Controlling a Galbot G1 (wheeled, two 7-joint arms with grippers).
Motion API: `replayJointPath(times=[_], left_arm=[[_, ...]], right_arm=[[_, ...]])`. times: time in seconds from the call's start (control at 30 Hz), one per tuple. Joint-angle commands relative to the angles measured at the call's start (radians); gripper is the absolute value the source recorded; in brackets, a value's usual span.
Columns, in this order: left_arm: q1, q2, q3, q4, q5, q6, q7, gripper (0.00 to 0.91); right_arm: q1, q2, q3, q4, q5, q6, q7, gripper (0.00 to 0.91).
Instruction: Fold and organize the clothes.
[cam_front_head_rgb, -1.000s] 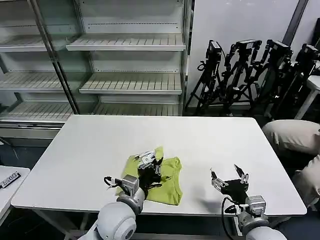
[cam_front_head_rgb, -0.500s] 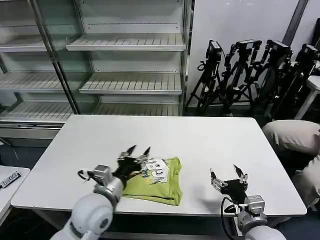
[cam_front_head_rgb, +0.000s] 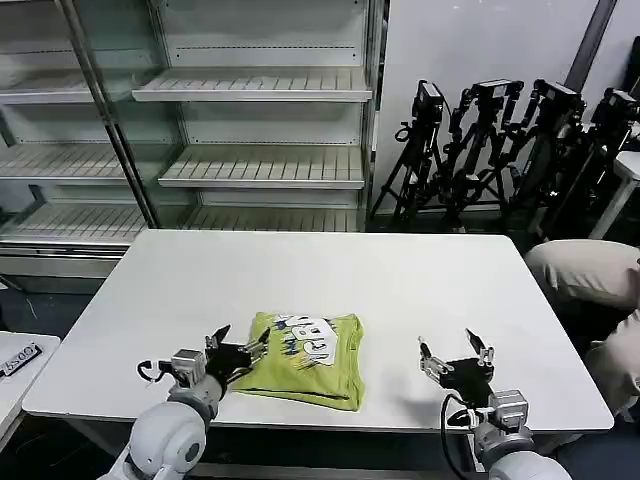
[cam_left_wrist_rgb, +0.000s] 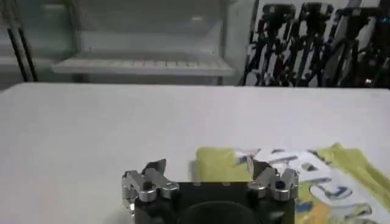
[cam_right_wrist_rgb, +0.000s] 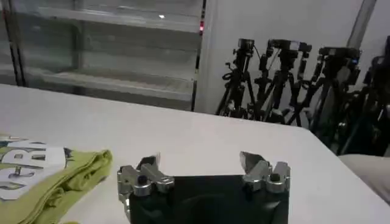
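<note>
Stacked layers line up along the front hem (cam_front_head_rgb: 312, 400). The lime shirt (cam_front_head_rgb: 304, 362) will stay together as one folded bundle when I pick it up by one edge.
The clothes are one lime shirt (cam_front_head_rgb: 310, 358), lying folded in a rough square near the white table's (cam_front_head_rgb: 330, 270) front edge, with a white printed patch facing up. My left gripper (cam_front_head_rgb: 240, 341) hovers open just off the shirt's left edge, holding nothing. In the left wrist view the left gripper (cam_left_wrist_rgb: 208, 167) is spread wide, and the shirt (cam_left_wrist_rgb: 317, 185) lies just past one finger. My right gripper (cam_front_head_rgb: 450, 348) waits open near the front right of the table, well clear of the shirt. In the right wrist view the right gripper (cam_right_wrist_rgb: 200, 161) is empty, with the shirt (cam_right_wrist_rgb: 58, 176) off to one side.
Metal shelves (cam_front_head_rgb: 250, 120) stand behind the table, and a cluster of black tripods (cam_front_head_rgb: 500, 150) at the back right. A person's beige-trousered leg (cam_front_head_rgb: 590, 275) is by the table's right edge. A small side table (cam_front_head_rgb: 15, 365) sits at the lower left.
My left gripper has let go of the shirt and drawn back to the left and toward the front edge. The shirt now lies flat, folded. The right arm has not moved.
</note>
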Motion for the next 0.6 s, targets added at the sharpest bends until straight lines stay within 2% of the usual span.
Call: replayJointPath(times=[0.03,0.47,0.6], left_arm=[[0.005,-0.012,0.063,0.067,0.033,0.005,-0.019,0.01],[0.006,-0.02,0.091,0.066,0.043,0.005,-0.03,0.01],[0.011,0.003,0.047,0.048,0.154,0.005,0.012,0.01]], right_arm=[[-0.002,-0.001,0.007,0.002,0.001,0.0,0.001,0.907],[0.004,0.001,0.003,-0.004,0.001,-0.001,0.003,0.907],[0.007,0.0,0.002,-0.003,0.001,-0.001,0.005,0.907]])
